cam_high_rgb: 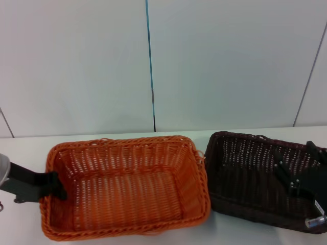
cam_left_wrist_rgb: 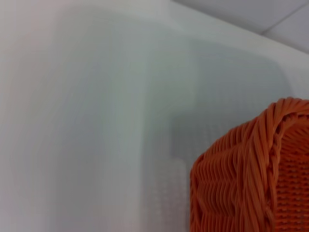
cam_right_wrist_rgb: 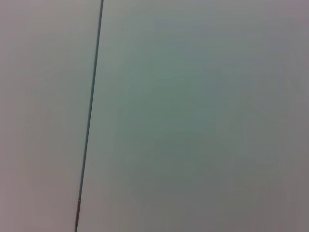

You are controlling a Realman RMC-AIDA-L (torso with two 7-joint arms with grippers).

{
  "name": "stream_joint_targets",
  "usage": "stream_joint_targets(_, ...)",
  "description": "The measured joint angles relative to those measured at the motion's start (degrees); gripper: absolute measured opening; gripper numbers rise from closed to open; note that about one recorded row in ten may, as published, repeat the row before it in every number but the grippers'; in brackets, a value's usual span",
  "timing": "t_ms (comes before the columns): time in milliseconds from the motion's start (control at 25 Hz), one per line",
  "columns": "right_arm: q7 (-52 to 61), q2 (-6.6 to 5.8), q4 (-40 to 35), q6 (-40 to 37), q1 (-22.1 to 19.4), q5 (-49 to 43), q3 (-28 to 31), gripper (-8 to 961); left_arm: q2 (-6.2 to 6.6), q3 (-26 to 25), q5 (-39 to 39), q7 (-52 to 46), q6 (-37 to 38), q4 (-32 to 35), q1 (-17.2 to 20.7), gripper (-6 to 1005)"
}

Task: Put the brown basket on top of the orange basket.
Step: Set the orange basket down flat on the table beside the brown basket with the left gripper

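The orange basket (cam_high_rgb: 125,189) is off centre toward my left gripper's side, so my left gripper should push it back toward the middle (cam_high_rgb: 158,191) before it lets go of the basket's rim.
The orange basket (cam_high_rgb: 127,189) stands on the white table at centre-left, and one corner of it (cam_left_wrist_rgb: 251,179) shows in the left wrist view. To its right, almost touching it, stands the brown basket (cam_high_rgb: 250,178). My left gripper (cam_high_rgb: 57,189) lies across the orange basket's left rim, with its tip over the inside wall. My right gripper (cam_high_rgb: 296,162) is open over the right part of the brown basket, holding nothing. The right wrist view shows only the wall.
The white table (cam_high_rgb: 23,148) runs back to a pale panelled wall (cam_high_rgb: 230,61) with a dark seam (cam_high_rgb: 150,66). Bare table shows behind both baskets and in the left wrist view (cam_left_wrist_rgb: 96,121).
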Motion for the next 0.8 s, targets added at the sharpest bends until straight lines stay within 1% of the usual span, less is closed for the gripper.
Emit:
stream_joint_targets(160,0.0,-0.05,0.0,0.0,0.0,0.0,0.0,681,-0.63,0.0,-0.1,0.0,1.0,2.0,-1.3,134)
stream_joint_targets(320,0.0,-0.06,-0.1,0.0,-0.1,-0.1,0.0,681,-1.32,0.0,-0.1,-0.1,2.4,2.5,-2.0,133)
stream_joint_targets(440,0.0,-0.06,-0.1,0.0,-0.5,0.0,0.0,681,-1.49,0.0,-0.1,-0.2,3.4,2.9,-2.5,133)
stream_joint_targets(640,0.0,-0.06,0.1,0.0,-1.1,0.0,0.1,681,-1.13,0.0,0.1,-0.3,4.0,3.2,-2.6,133)
stream_joint_targets(680,0.0,-0.06,0.1,-0.1,-1.2,0.0,0.1,681,-0.68,0.0,0.2,-0.4,4.7,3.5,-2.5,133)
stream_joint_targets(800,0.0,-0.12,0.2,-0.2,-1.3,0.0,0.1,681,0.09,-0.1,0.2,-0.3,5.9,4.4,-2.4,133)
